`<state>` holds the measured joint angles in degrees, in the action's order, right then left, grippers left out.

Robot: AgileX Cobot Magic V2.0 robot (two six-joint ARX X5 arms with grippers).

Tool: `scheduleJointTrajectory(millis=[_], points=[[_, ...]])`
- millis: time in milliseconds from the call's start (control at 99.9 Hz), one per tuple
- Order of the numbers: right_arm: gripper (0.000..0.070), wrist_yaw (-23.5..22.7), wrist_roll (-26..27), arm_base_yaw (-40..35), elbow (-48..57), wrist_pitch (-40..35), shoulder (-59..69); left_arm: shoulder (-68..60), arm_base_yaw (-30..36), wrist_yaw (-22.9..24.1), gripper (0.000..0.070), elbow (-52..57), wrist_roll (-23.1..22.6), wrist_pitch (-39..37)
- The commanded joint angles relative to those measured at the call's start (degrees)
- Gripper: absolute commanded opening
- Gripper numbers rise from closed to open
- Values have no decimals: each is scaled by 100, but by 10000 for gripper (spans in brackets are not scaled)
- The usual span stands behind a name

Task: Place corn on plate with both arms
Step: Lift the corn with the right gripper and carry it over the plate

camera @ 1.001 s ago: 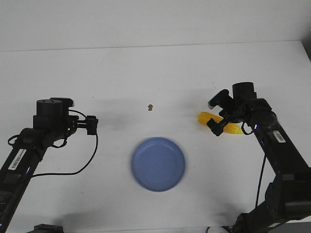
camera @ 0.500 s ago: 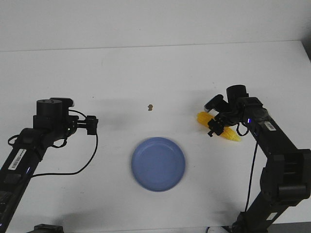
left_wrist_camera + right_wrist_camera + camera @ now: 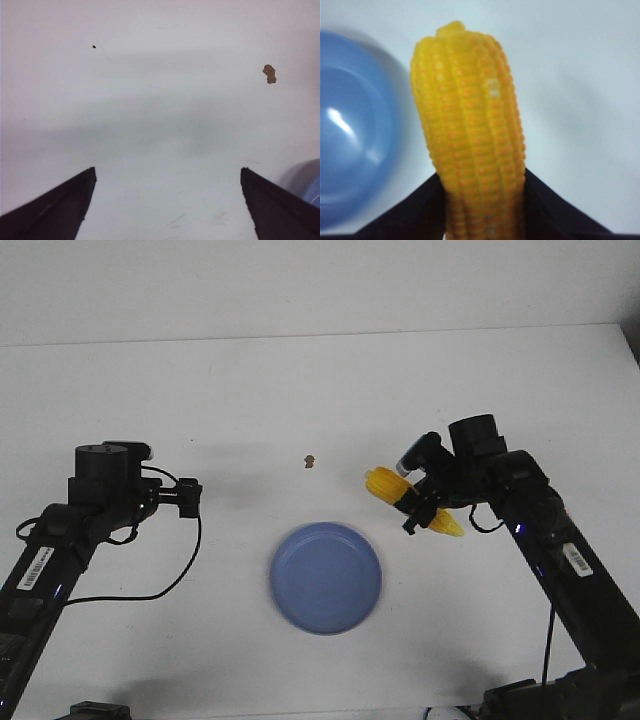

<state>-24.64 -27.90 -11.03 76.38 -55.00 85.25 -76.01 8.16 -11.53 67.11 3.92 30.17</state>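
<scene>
My right gripper goes on carrying the corn until it is over the plate, because my fingers are around the yellow corn's middle [image 3: 394,490] and the blue plate [image 3: 326,578] is empty.
My right gripper [image 3: 412,502] is shut on the yellow corn [image 3: 385,487], holding it above the table, right of and a little behind the blue plate [image 3: 326,577]. In the right wrist view the corn [image 3: 470,125] stands between the black fingers [image 3: 415,212], and part of the plate [image 3: 350,130] shows beside it. My left gripper [image 3: 188,496] is open and empty over the bare table at the left. In the left wrist view its two fingertips [image 3: 60,205] stand wide apart, and a sliver of the plate [image 3: 312,192] shows at the edge.
A tiny brown speck [image 3: 311,460] lies on the white table behind the plate; it also shows in the left wrist view [image 3: 269,73]. The table's far edge [image 3: 320,337] runs across the back.
My right gripper has closed on the corn, lifted it and carried it left toward the plate. The left arm has not moved.
</scene>
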Motion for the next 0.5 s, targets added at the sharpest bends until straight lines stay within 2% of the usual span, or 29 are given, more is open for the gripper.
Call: scheduleJointTrajectory(millis=[0,180,490], points=[[160,-2,269,-354,87,-79,96,-76,15,-9,591,55,-7,-26],[161,765,417,-1373,77,-162,286,-76,15,-9,591,55,-9,-26],[161,817,566,-2210,77,-31,1086,-76,15,-11,591,55,-9,-20]])
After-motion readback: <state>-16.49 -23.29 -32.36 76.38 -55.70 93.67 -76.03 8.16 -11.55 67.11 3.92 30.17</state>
